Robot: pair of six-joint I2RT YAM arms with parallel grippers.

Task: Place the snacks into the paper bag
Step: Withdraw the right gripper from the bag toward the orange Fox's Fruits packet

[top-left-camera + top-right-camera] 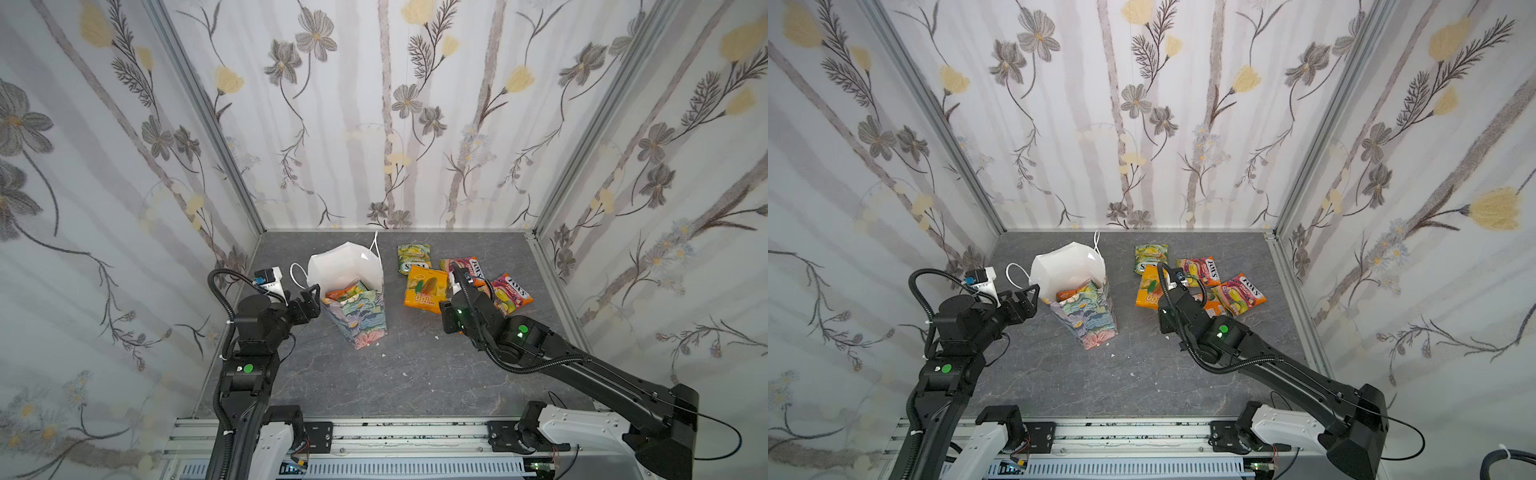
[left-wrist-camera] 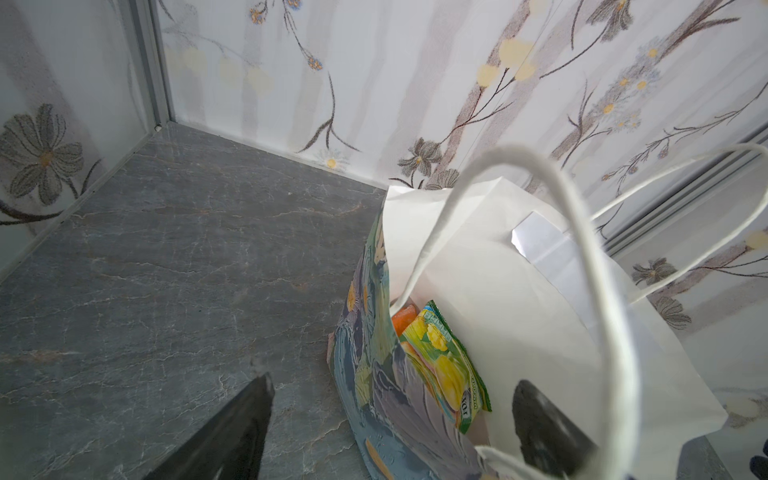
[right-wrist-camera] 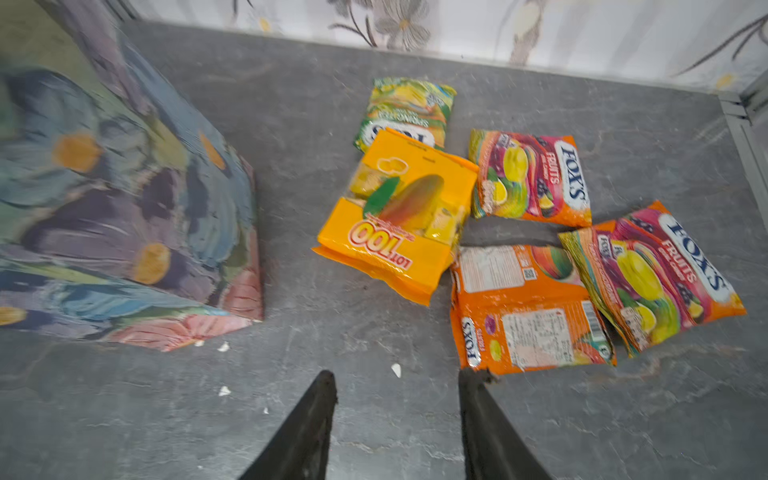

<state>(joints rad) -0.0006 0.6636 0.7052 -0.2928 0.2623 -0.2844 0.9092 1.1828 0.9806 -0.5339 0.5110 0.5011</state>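
The orange packet's FOX'S corner (image 3: 473, 349) lies clear of the mango pack, so the robot's right gripper should keep lowering until its open fingers can close on that corner (image 3: 470, 358).
The paper bag (image 1: 359, 322) (image 1: 1090, 322) stands upright left of the table's middle, mouth up. Inside it a green-yellow packet (image 2: 446, 365) leans on an orange one (image 2: 403, 321). My left gripper (image 2: 395, 380) (image 1: 311, 296) is open beside the bag's left edge, both fingers outside. Several snacks lie to the right: a green-yellow packet (image 3: 405, 110), the mango pack (image 3: 399, 224), two red FOX'S bags (image 3: 532, 178) (image 3: 656, 274) and a face-down orange one (image 3: 528, 307). My right gripper (image 3: 399, 374) hangs open just short of them, one fingertip at the orange packet's corner.
Floral walls close in the back and both sides. The bag's white cord handles (image 2: 602, 291) loop above its mouth. Small white scraps (image 3: 397, 370) dot the grey table (image 1: 395, 374). An aluminium rail (image 1: 374, 436) runs along the front.
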